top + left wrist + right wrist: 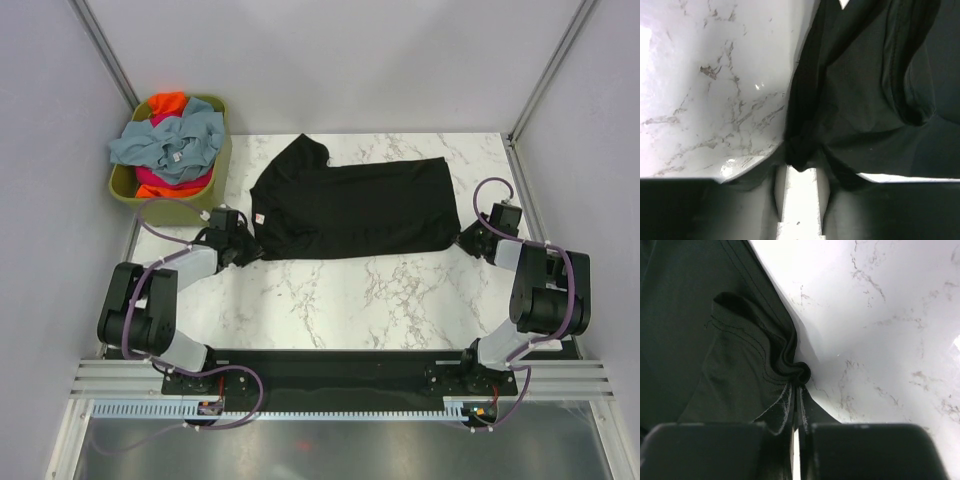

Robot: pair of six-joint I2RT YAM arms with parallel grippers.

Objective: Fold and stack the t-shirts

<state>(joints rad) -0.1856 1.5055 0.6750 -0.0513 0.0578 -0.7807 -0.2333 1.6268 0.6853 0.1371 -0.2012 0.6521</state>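
I should hold the t-shirt's near corner point(802, 142) with my left gripper because a flap point(915, 107) lies folded over on the black t-shirt. My right gripper should pull the flap straight at the same time.
The black t-shirt point(350, 210) lies spread across the marble table, with a small white tag near its left edge. My left gripper point(243, 250) is open at the shirt's near left corner; in the left wrist view the dark cloth point(855, 90) lies between the parted fingertips point(800, 172). My right gripper point(466, 240) is shut on the shirt's near right corner; in the right wrist view the hem point(785, 365) gathers between the closed pads point(796, 410). Light grey-blue point(170, 140), orange point(167, 102) and magenta-pink point(160, 180) shirts are piled in the basket.
The olive-green plastic basket point(222, 150) stands at the table's back left corner, beside the black shirt's sleeve. The enclosure walls and metal posts run close along both sides. The marble table point(350, 300) shows bare between the shirt and the arm bases.
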